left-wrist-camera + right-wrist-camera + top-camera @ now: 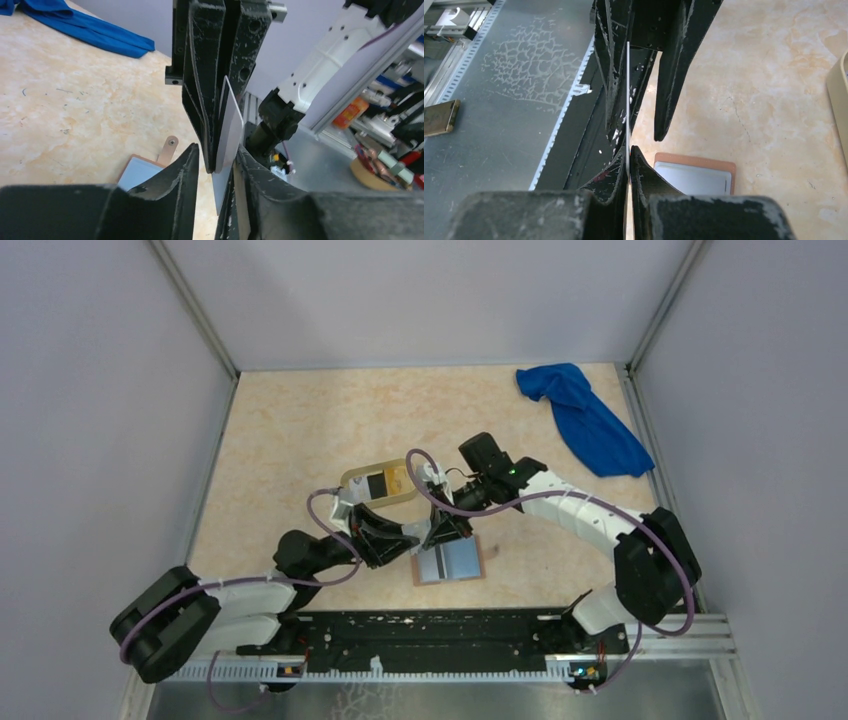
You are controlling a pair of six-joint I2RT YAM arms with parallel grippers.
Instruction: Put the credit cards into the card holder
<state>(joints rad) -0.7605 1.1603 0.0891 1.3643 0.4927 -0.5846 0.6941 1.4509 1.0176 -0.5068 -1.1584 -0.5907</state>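
I can see the white credit card at a slant between my left gripper's fingers, so my left gripper should grip the card's near end squarely while my right gripper holds the card.
The tan card holder lies open on the table, grey-blue slots up; it also shows in the left wrist view and the right wrist view. The two grippers meet just above its left end. My right gripper is shut on a thin white credit card, held on edge; the card also shows in the left wrist view. My left gripper is open, its fingers straddling the card and the right gripper's fingers. More cards, black and yellow-orange, lie in the oval tray.
The pale yellow oval tray sits just behind the grippers. A blue cloth lies at the back right. Grey walls close in the table on three sides. The black rail with the arm bases runs along the near edge.
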